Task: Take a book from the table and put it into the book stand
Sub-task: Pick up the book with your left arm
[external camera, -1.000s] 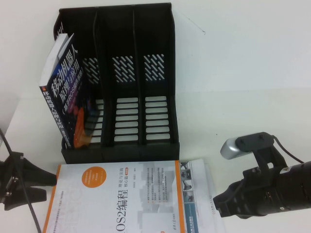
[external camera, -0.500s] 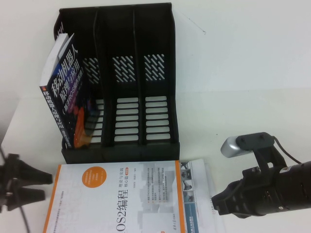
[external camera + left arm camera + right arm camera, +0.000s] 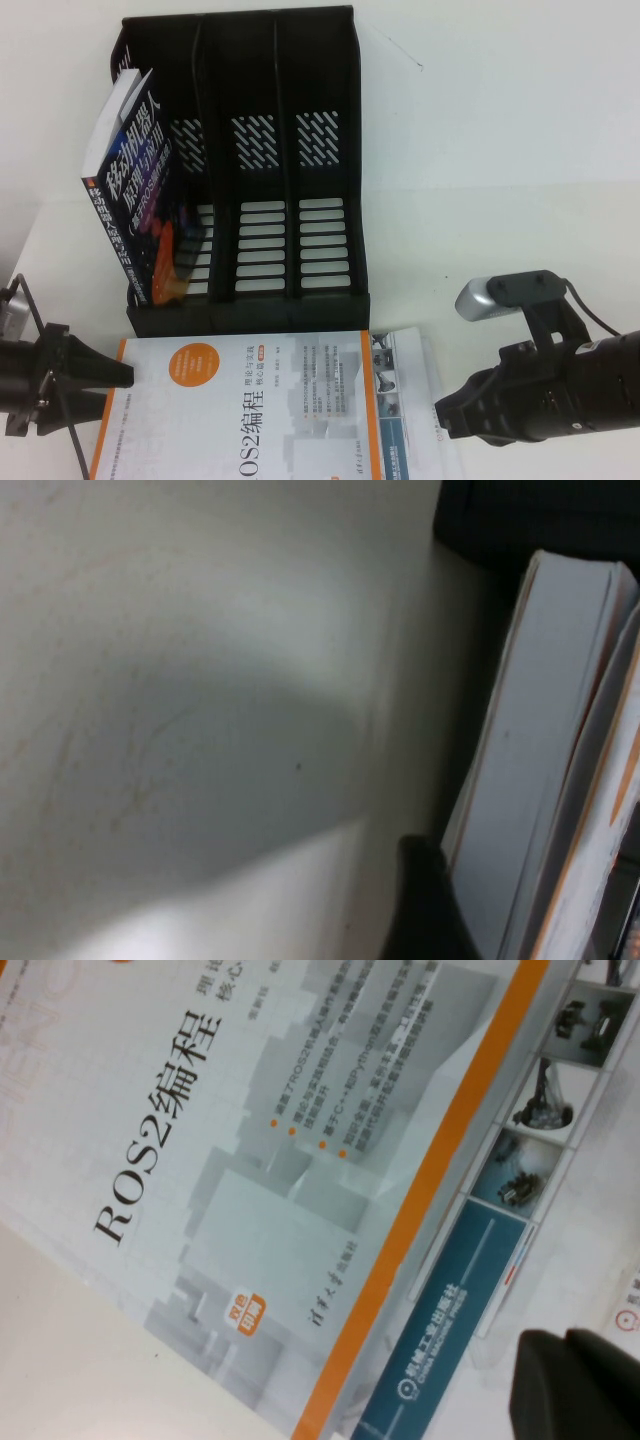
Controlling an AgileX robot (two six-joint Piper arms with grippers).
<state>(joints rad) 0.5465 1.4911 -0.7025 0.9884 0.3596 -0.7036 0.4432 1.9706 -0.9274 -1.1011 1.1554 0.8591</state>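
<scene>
The ROS2 book (image 3: 240, 405) will come up by itself when I lift its raised edge, because the lower book sticks out (image 3: 412, 405) past the ROS2 book's far edge.
The white ROS2 book (image 3: 250, 410) with an orange circle and orange edge stripe lies flat at the table's (image 3: 500, 150) front, on top of another white book. It also fills the right wrist view (image 3: 260, 1160). The black book stand (image 3: 270, 170) stands behind it. My left gripper (image 3: 112, 388) is open at the book's left edge, level with it; one finger (image 3: 420, 910) shows beside the page edges (image 3: 520, 780). My right gripper (image 3: 447, 420) is shut and empty, raised at the right edge of the lower book; it also shows in the right wrist view (image 3: 575, 1370).
A dark blue book (image 3: 140, 200) leans in the stand's left slot; the middle and right slots hold nothing. The white book with robot pictures (image 3: 405, 400) lies under the ROS2 book and sticks out to its right (image 3: 520, 1160).
My left gripper has moved right, up to the ROS2 book's left edge. The right arm has hardly moved.
</scene>
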